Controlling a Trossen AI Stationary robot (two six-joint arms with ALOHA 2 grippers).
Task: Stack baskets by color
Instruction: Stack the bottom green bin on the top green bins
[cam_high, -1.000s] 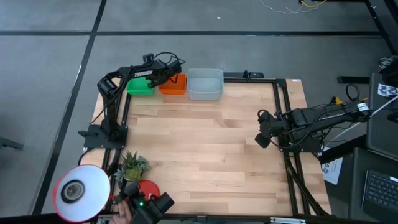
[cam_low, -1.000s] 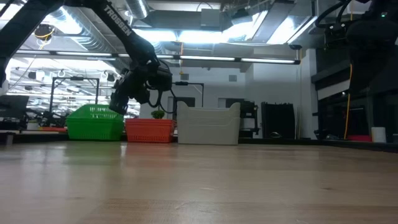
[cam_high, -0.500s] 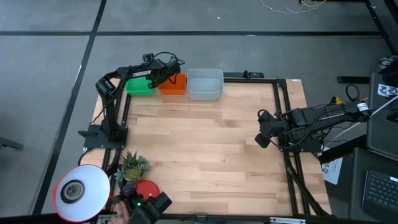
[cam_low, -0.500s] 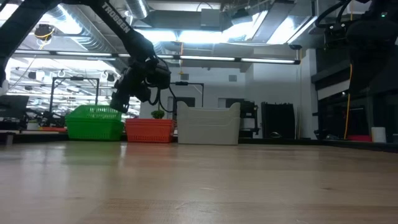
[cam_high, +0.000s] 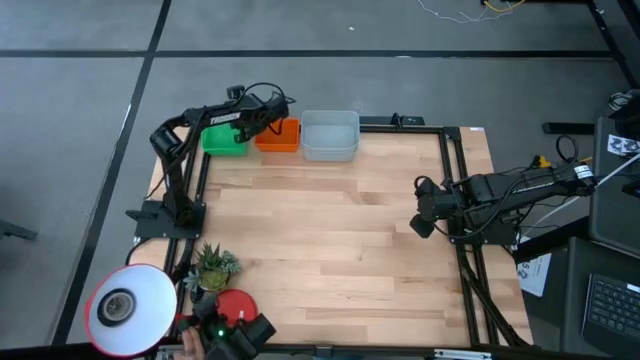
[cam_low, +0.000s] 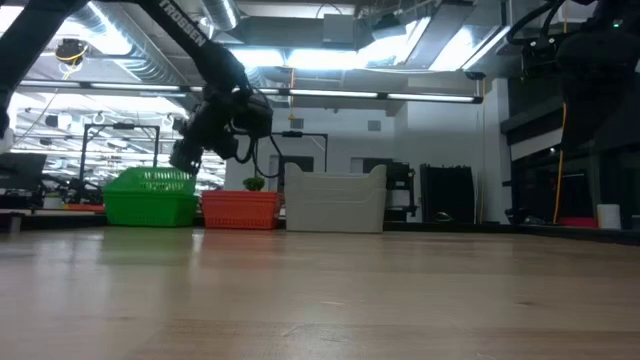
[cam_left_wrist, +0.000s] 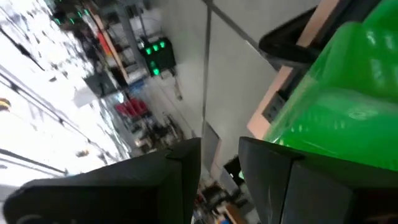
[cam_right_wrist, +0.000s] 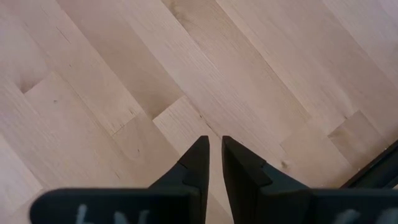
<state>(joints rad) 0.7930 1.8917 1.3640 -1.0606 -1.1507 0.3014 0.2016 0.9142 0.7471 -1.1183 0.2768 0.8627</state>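
I should go back with my left gripper, take the upper basket's rim (cam_low: 182, 171) and shift it to nest, because the upper green basket (cam_low: 148, 181) sits slanted on the lower green basket.
Three baskets stand side by side on the table's far edge: a green basket (cam_high: 225, 140) (cam_low: 150, 195), a red-orange basket (cam_high: 280, 137) (cam_low: 240, 208) and a larger light grey basket (cam_high: 330, 135) (cam_low: 335, 205). My left gripper (cam_low: 183, 158) (cam_left_wrist: 221, 168) hangs open just above the green basket (cam_left_wrist: 348, 106), slanting down toward the table's left, with nothing between its fingers. My right gripper (cam_high: 420, 225) (cam_right_wrist: 215, 149) waits near the table's right edge, pointing down at bare wood, its fingers shut to a narrow slit.
A white round lamp (cam_high: 130, 310), a small plant (cam_high: 212, 268) and a round red base (cam_high: 238, 303) crowd the near left corner. Black frame rails (cam_high: 455, 170) run along the table's sides. The middle of the wooden table (cam_high: 320, 240) is free room.
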